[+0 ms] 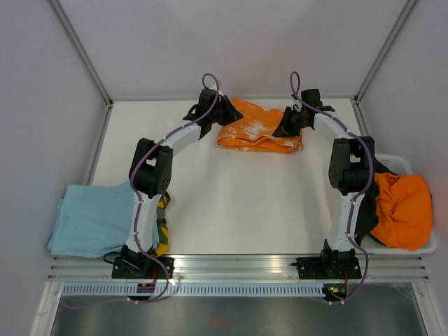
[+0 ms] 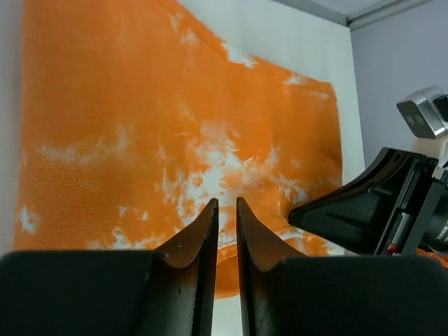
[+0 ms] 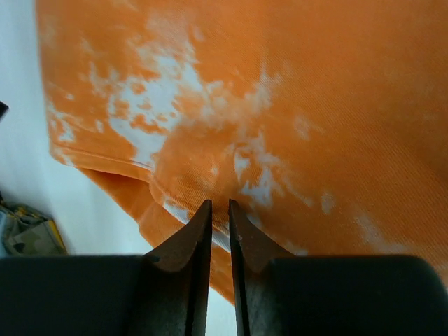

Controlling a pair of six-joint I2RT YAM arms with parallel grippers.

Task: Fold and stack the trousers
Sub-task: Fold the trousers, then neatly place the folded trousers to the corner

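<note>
The orange trousers' near fold (image 2: 228, 245) is under my closed left gripper, so next the gripper opens, moves out to their short side edge (image 2: 23, 213) and pinches there before it lifts.
The orange trousers with white blotches (image 1: 260, 133) lie folded at the far middle of the table. My left gripper (image 1: 218, 117) is at their left end. In the left wrist view its jaws (image 2: 227, 203) are shut to a thin slit over the cloth (image 2: 140, 126), and nothing shows between them. My right gripper (image 1: 288, 124) is at their right end. In the right wrist view its jaws (image 3: 215, 204) are shut, and the cloth (image 3: 294, 105) puckers at the tips near the folded edge. The right gripper also shows in the left wrist view (image 2: 371, 210).
A light blue folded cloth (image 1: 91, 218) lies at the near left beside a camouflage garment (image 1: 163, 224). A white basket (image 1: 413, 245) at the right holds an orange garment (image 1: 402, 210) and a dark one. The back wall is close behind the trousers.
</note>
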